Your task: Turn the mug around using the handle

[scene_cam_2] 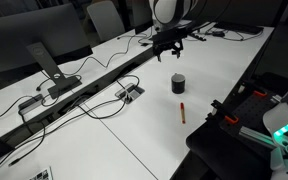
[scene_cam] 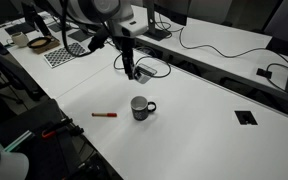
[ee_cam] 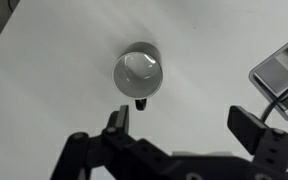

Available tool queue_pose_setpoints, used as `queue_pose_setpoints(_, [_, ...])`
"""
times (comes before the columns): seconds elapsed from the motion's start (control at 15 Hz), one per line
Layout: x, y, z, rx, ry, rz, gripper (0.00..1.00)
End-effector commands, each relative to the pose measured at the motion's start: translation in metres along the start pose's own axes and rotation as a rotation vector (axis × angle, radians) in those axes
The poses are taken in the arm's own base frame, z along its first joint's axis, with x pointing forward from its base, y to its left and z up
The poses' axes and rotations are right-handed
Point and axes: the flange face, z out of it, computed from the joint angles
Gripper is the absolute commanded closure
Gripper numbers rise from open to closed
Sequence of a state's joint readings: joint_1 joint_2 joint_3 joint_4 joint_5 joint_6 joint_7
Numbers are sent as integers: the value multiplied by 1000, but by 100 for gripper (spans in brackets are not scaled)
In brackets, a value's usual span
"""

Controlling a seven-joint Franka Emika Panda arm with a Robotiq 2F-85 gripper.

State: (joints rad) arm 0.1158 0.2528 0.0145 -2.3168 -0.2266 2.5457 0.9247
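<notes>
I expect the mug [scene_cam: 139, 108] to turn almost on the spot when I push its handle, because the mug stands upright with its handle sticking out sideways [scene_cam: 152, 106].
The small dark mug [scene_cam: 140, 107] stands upright on the white table, its handle [scene_cam: 152, 106] sticking out to the side. It also shows in an exterior view [scene_cam_2: 178, 83]. In the wrist view the mug [ee_cam: 139, 73] is seen from above, light grey inside, with its handle [ee_cam: 141, 102] pointing toward the gripper. My gripper [ee_cam: 182, 122] is open and empty, hanging above the table beyond the mug in an exterior view [scene_cam: 130, 72], clear of it. It also shows in an exterior view [scene_cam_2: 171, 52].
A thin red marker pen [scene_cam: 104, 115] lies on the table beside the mug, also seen in an exterior view [scene_cam_2: 182, 111]. A cable port [scene_cam: 246, 117] is set in the table. Cables and a power box [ee_cam: 281, 70] lie along the back edge.
</notes>
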Motion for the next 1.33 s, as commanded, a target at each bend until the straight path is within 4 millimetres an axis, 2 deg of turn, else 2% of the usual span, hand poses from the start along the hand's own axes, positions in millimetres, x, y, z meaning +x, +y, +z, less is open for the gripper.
queue_pose_setpoints(0.0, [18,-16,32,-31,21,20,0])
queue_pose_setpoints(0.33, [35,-36,70,-43,-18,38,0])
queue_pose_setpoints(0.53, [47,-44,84,-50,-29,53,0])
queue_pose_setpoints(0.6, [50,-45,88,-44,-35,63,24])
queue_pose_setpoints(0.73, [57,-48,93,-38,-36,84,34])
queue_pose_setpoints(1.27, [81,-47,98,-26,-23,149,97])
